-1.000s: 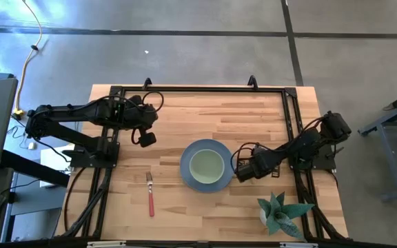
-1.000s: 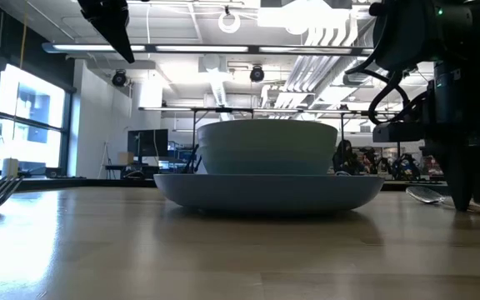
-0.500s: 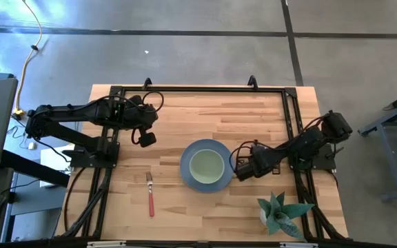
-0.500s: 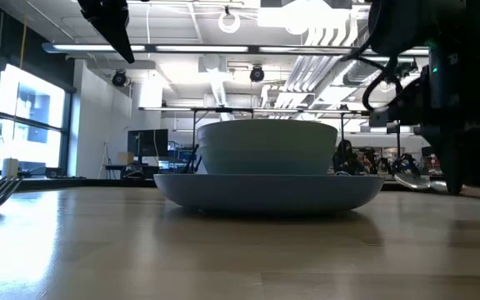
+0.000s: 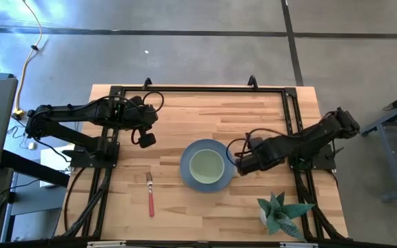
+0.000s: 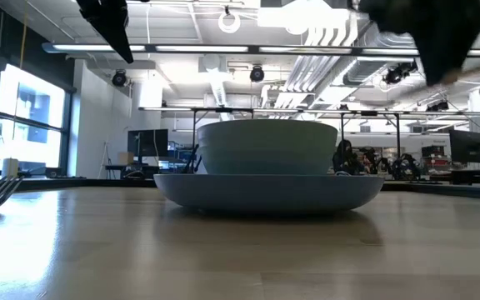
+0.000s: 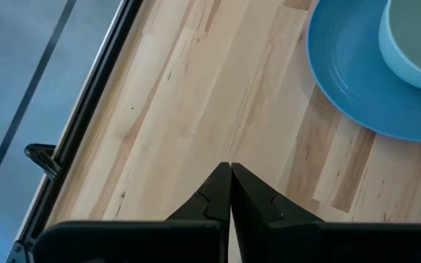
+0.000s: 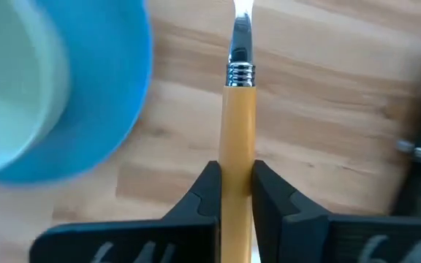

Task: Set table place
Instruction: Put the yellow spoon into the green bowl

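The spoon's metal neck (image 8: 240, 45) is pointing past the blue-grey plate. Next, my right gripper turns the spoon toward the pale green bowl (image 5: 207, 167) and puts it down inside.
The blue-grey plate (image 5: 185, 165) sits mid-table with the pale green bowl (image 5: 207, 166) standing in it. The red-handled fork (image 5: 150, 195) lies flat to the plate's left. My right gripper (image 5: 242, 164) hovers just right of the plate, shut on the orange-handled spoon (image 8: 237, 139); in the low view it shows as a dark blurred shape (image 6: 440, 33) high above the table. My left gripper (image 7: 230, 174) is shut and holds nothing; it waits above the wood to the far left of the plate (image 7: 349, 88). My right gripper pinches the spoon's orange handle (image 8: 237, 179) between its two fingers (image 8: 205, 193), which point down across the handle. The metal neck (image 8: 240, 44) points out ahead of the fingertips, and the spoon's bowl runs out of the picture. The spoon is lifted clear of the table.
A spiky teal-green potted plant (image 5: 281, 213) stands near the table's near right corner, in front of my right arm. Black rail frames (image 5: 198, 89) run along the left, right and far edges. Bare wood (image 5: 212, 120) lies beyond the plate.
My right gripper has risen from the tabletop, carrying the spoon with it; a second ago the spoon's metal end lay on the wood right of the plate, and now it is off the table. The gripper has also drifted slightly toward the far edge.
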{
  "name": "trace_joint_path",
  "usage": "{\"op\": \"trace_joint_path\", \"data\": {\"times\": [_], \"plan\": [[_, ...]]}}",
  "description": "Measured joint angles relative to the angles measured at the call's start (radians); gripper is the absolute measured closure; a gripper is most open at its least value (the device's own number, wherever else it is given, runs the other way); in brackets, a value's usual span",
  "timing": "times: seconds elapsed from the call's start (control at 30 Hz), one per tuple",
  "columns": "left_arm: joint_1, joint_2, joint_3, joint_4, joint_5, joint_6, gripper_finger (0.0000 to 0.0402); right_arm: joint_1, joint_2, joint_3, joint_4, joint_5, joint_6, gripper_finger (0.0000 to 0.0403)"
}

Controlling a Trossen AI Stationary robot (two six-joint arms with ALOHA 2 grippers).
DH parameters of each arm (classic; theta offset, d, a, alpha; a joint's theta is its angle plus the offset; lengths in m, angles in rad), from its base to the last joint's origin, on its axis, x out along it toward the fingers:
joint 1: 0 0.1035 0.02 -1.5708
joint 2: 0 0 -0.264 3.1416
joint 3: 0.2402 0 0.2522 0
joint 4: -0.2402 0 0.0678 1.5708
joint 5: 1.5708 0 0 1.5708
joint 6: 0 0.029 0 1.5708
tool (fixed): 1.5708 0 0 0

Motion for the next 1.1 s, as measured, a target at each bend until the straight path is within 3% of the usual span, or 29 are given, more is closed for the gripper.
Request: {"op": "trace_joint_path", "data": {"times": [0.23,0.4,0.73,0.87,1.1], "plan": [[0.0,0.0,0.0,0.0,0.012,-0.001,0.0401,-0.022,0.008,0.329,-0.233,-0.089,-0.152,0.039],[0.0,0.0,0.0,0.001,0.012,-0.016,0.0401,-0.083,0.072,0.481,-0.249,-0.154,-0.325,0.039],[0.0,0.0,0.0,0.002,0.022,-0.026,0.0401,-0.213,0.341,0.587,-0.246,-0.401,-0.769,0.039],[0.0,0.0,0.0,0.002,0.026,-0.026,0.0401,-0.235,0.43,0.634,-0.246,-0.503,-0.884,0.039],[0.0,0.0,0.0,0.002,0.026,-0.026,0.0401,-0.269,0.533,0.707,-0.246,-0.592,-0.994,0.0391]]}}
